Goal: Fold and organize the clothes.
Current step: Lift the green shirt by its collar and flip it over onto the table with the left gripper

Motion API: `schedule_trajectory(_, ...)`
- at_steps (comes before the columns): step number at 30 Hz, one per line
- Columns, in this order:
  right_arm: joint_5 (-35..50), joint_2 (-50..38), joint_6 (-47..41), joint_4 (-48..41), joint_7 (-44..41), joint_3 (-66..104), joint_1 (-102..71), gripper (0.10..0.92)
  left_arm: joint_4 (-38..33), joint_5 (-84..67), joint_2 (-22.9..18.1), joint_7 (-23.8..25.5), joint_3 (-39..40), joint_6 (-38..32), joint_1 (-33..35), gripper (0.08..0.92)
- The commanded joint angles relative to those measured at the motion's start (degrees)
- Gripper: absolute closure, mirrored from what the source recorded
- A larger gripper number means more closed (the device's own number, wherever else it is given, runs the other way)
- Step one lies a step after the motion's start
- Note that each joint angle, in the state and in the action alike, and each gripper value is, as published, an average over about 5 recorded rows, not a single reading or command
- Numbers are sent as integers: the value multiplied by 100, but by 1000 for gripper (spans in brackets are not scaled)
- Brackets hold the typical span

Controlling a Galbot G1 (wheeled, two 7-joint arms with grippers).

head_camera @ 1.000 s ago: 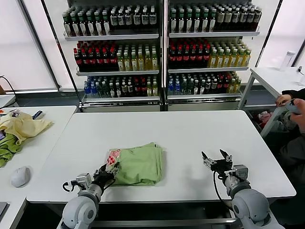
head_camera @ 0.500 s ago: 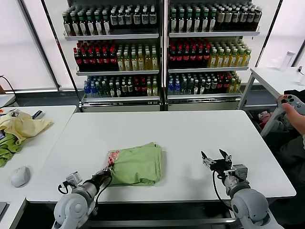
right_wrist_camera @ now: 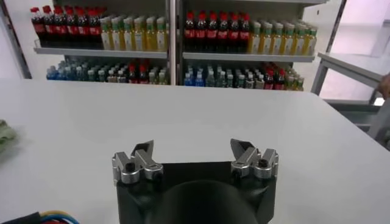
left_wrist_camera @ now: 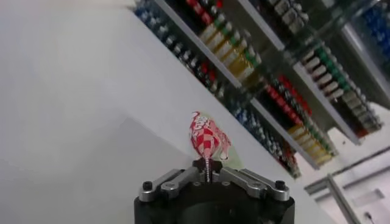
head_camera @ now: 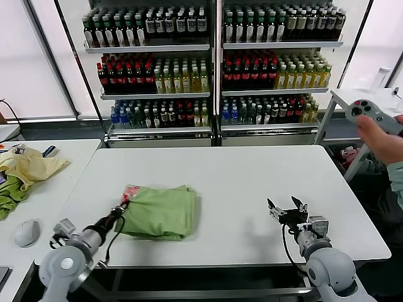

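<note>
Next, my left gripper carries the printed patch (head_camera: 130,192) over the T-shirt toward the table's middle (head_camera: 234,184), since the patch sits at the T-shirt's edge farthest from my right gripper.
The clothes are one folded light sage-green T-shirt (head_camera: 160,211) lying on the white table (head_camera: 239,182), left of centre. Its red-and-white printed patch (head_camera: 130,191) sticks out at the shirt's left corner. My left gripper (head_camera: 119,211) is shut on that left edge of the shirt. In the left wrist view the patch (left_wrist_camera: 207,137) rises straight out of the shut left gripper (left_wrist_camera: 207,171). My right gripper (head_camera: 286,209) stands open over the table's right front, with nothing between its fingers (right_wrist_camera: 145,153). A sliver of green cloth (right_wrist_camera: 6,133) shows far off in the right wrist view.
A side table on the left carries a pale yellow cloth (head_camera: 28,165), a darker green cloth (head_camera: 9,192) and a white mouse (head_camera: 26,232). Drink shelves (head_camera: 214,63) stand behind the table. A person's hand with a controller (head_camera: 371,119) is at the right.
My left gripper has shut on the shirt's left edge and pulled back to the left. The folded shirt slid left across the table with it. The right arm has not moved.
</note>
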Motion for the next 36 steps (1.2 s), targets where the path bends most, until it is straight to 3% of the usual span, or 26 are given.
schedule_trajectory(1, 8, 3, 10, 12, -4, 5, 9, 203, -91, -563, 1021, -74, -1458, 3, -89, 899)
schedule_trajectory(4, 12, 9, 11, 39, -5, 2, 18, 203, -314, -141, 1306, -93, -1483, 2, -174, 899)
schedule_trajectory(7, 11, 17, 11, 71, -5, -4, 23, 203, -740, 504, 1329, -96, -976, -20, -244, 899)
schedule_trajectory(10, 10, 30, 12, 106, -7, -2, 21, 203, -1182, 1369, 1074, -94, 29, -70, -321, 899)
schedule_trajectory(13, 7, 57, 14, 139, -8, 13, 17, 203, -1274, 2483, 545, -94, 1225, -152, -519, 899)
schedule_trajectory(18, -6, 87, 16, 201, -8, 60, 3, 203, -773, 3790, -517, -186, 2933, -141, -1136, 899)
schedule_trajectory(23, -3, 65, 33, 246, -21, 174, -37, 203, 65, 4605, -1330, -252, 4048, -110, -1719, 899)
schedule_trajectory(29, 41, 34, 72, 255, -44, 312, -77, 203, 1095, 5086, -2112, -326, 4728, -150, -2222, 899)
schedule_trajectory(36, 68, -27, 85, 270, -58, 324, -41, 203, 1814, 5355, -2538, -412, 4909, -434, -2661, 896)
